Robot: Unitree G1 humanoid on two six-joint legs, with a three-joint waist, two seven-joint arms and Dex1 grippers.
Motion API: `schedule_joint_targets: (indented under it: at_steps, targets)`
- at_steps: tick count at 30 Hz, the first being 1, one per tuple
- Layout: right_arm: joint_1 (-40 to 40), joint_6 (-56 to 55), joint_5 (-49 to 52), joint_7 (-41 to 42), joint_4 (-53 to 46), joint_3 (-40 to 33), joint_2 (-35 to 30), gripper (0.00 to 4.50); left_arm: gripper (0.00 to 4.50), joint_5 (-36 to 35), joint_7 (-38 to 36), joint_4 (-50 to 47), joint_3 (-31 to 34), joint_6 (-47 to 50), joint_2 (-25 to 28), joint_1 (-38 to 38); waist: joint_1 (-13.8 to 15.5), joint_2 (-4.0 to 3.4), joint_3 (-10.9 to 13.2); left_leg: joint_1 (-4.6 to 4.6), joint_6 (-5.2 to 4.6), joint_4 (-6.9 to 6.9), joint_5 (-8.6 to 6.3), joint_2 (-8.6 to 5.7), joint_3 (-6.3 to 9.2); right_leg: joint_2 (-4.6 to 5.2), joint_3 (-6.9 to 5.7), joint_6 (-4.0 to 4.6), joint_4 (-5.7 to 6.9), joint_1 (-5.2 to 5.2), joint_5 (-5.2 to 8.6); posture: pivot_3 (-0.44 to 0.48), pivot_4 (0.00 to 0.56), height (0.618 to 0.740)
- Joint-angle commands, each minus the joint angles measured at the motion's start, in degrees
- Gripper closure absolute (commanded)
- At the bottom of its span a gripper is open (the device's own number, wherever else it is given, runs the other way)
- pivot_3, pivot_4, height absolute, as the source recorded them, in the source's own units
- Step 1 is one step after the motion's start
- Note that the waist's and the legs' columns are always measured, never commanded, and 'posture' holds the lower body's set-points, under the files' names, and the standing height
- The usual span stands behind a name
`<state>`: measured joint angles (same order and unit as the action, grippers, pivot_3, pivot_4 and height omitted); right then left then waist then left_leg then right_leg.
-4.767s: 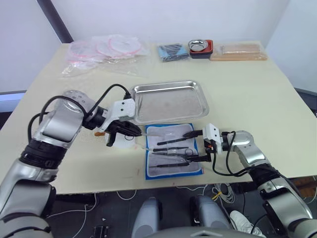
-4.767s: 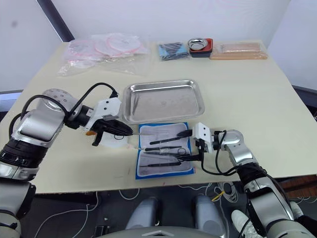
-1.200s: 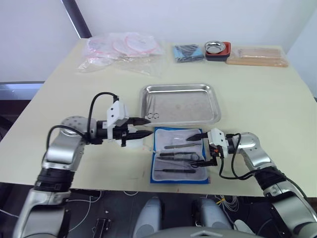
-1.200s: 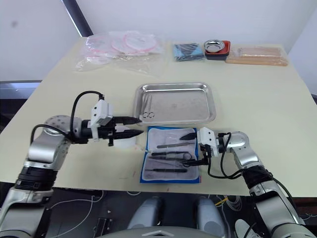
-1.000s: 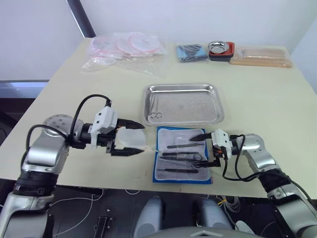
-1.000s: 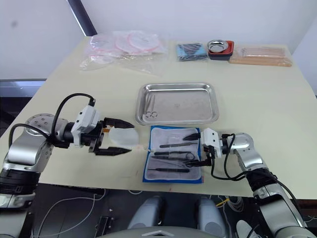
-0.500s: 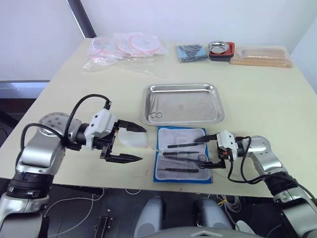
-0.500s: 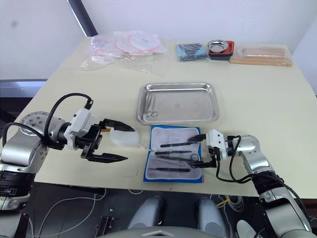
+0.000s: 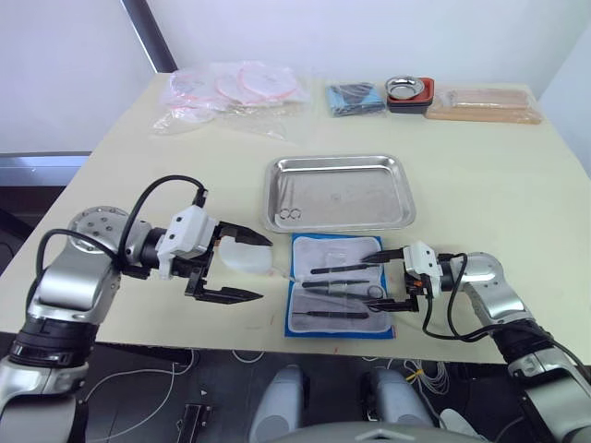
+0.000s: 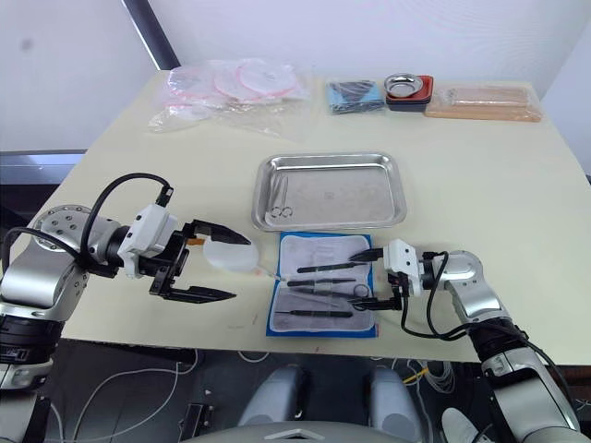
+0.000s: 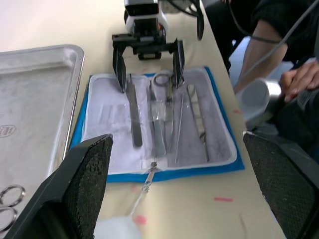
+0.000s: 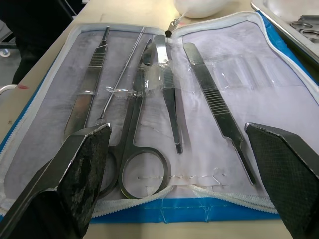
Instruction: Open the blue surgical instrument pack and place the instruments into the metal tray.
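The flat instrument (image 11: 134,113) next to the empty loops is tucked under the transparent strap (image 11: 158,110), so the robot needs to slide it out lengthwise toward the left arm's base before carrying it to the tray.
The blue surgical instrument pack (image 9: 337,288) lies unzipped and flat on the table, just in front of the metal tray (image 9: 340,166). Several instruments sit in its whitish lining: ring-handled scissors (image 12: 134,129), tweezers (image 12: 219,107), a thin probe (image 12: 122,69) and a flat handle (image 12: 89,84). One pair of scissors (image 9: 291,214) lies in the tray's near left corner. My right gripper (image 9: 369,283) is open at the pack's right edge, its fingertips over the lining. My left gripper (image 9: 267,269) is wide open and holds nothing, just left of the pack.
A rounded white charm tied to the pack's zipper (image 9: 245,260) lies on the table by my left gripper. Along the far edge are plastic bags with pink rings (image 9: 226,90), a small blue packet (image 9: 354,97), a steel bowl on a red base (image 9: 409,90) and a tan box (image 9: 485,101). A person's hand (image 11: 299,79) is beside the table.
Scissors lie in the tray, as they did earlier. My left gripper has drawn back from the tray's corner to the left of the pack. The right gripper has barely moved.
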<state>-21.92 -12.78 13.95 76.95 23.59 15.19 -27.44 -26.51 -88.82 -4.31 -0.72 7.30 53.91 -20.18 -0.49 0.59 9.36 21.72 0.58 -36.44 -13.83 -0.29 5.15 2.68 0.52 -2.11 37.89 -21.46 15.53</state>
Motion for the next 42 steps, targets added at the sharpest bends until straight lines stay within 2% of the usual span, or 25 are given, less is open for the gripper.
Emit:
schedule_joint_targets:
  at_steps: [1, 4, 5, 7, 10, 17, 31, 40, 42]
  targets:
    - [2.7, 1.4, -4.8, 0.2, 4.4, 2.6, -1.4, 0.00, 0.09, 3.4, 0.4, 1.6, -2.4, -3.0, -2.0, -2.6, 0.0, 0.01, 0.0, 0.00, 0.00, 0.00, 0.00, 0.00, -0.04, 0.00, 0.05, 0.00, 0.01, -0.02, 0.00, 0.000, 0.150, 0.740]
    - [2.4, 1.5, -4.8, -0.1, 4.6, 2.5, -1.2, 0.00, 0.09, 5.7, 1.2, 4.0, -4.6, -3.6, -4.1, -4.6, -0.2, 0.05, 0.0, 0.01, 0.00, -0.05, 0.00, 0.00, -0.17, -0.01, 0.18, -0.02, 0.03, -0.06, -0.03, 0.000, 0.150, 0.740]
    - [2.3, 1.6, -4.9, -0.3, 4.5, 2.6, -1.0, 0.00, 0.32, 6.5, 1.4, 4.9, -5.4, -4.1, -4.8, -5.1, -0.2, 0.06, 0.0, 0.01, 0.00, -0.05, 0.00, 0.01, -0.21, -0.01, 0.22, -0.02, 0.03, -0.07, -0.03, 0.000, 0.150, 0.740]
    - [2.1, 1.9, -5.0, -0.5, 4.2, 2.9, -0.6, 0.00, 0.85, 7.7, 1.6, 6.2, -6.9, -5.0, -6.7, -6.2, -0.2, 0.10, 0.0, 0.01, -0.01, -0.05, 0.00, 0.01, -0.21, -0.02, 0.23, -0.03, 0.04, -0.08, -0.04, 0.000, 0.150, 0.740]
    - [1.7, 2.1, -5.3, -0.8, 4.2, 3.4, -0.1, 0.00, 2.27, 8.7, 1.9, 7.6, -8.1, -6.1, -8.5, -7.4, -0.3, 0.14, 0.0, 0.00, -0.01, -0.06, 0.00, 0.03, -0.24, -0.04, 0.26, -0.03, 0.09, -0.10, -0.04, 0.000, 0.150, 0.740]
    - [1.0, 2.8, -5.4, -1.3, 3.8, 3.7, 0.7, 0.00, 2.27, 12.1, 2.8, 11.9, -10.5, -8.3, -11.6, -9.6, -0.5, 0.13, 0.0, -0.03, -0.01, -0.07, 0.00, 0.23, -0.25, -0.28, 0.30, -0.02, 0.14, -0.13, -0.05, 0.000, 0.150, 0.740]
    - [1.4, 3.2, -5.6, -2.0, 3.7, 3.7, 1.1, 0.00, 2.27, 20.2, 10.2, 23.9, -13.7, -15.9, -18.7, -9.7, -0.5, 0.13, 0.0, -0.08, -0.01, -0.08, 0.00, 0.57, -0.32, -0.67, 0.42, 0.09, 0.17, -0.17, -0.11, 0.000, 0.150, 0.740]
    - [1.6, 3.6, -5.7, -2.5, 3.1, 4.1, 1.8, 0.00, 2.27, 21.9, 10.9, 29.4, -14.4, -19.1, -21.1, -9.8, -0.5, 0.12, -0.1, -0.15, 0.00, -0.09, 0.00, 0.60, -0.32, -0.71, 0.42, 0.13, 0.19, -0.12, -0.14, 0.000, 0.150, 0.740]
    - [1.4, 3.7, -5.8, -2.7, 3.1, 4.3, 2.1, 0.00, 2.84, 21.9, 10.9, 29.8, -14.4, -19.3, -21.4, -9.9, -0.5, 0.11, -0.1, -0.16, -0.01, -0.09, 0.00, 0.62, -0.31, -0.74, 0.42, 0.14, 0.19, -0.12, -0.14, 0.000, 0.150, 0.740]
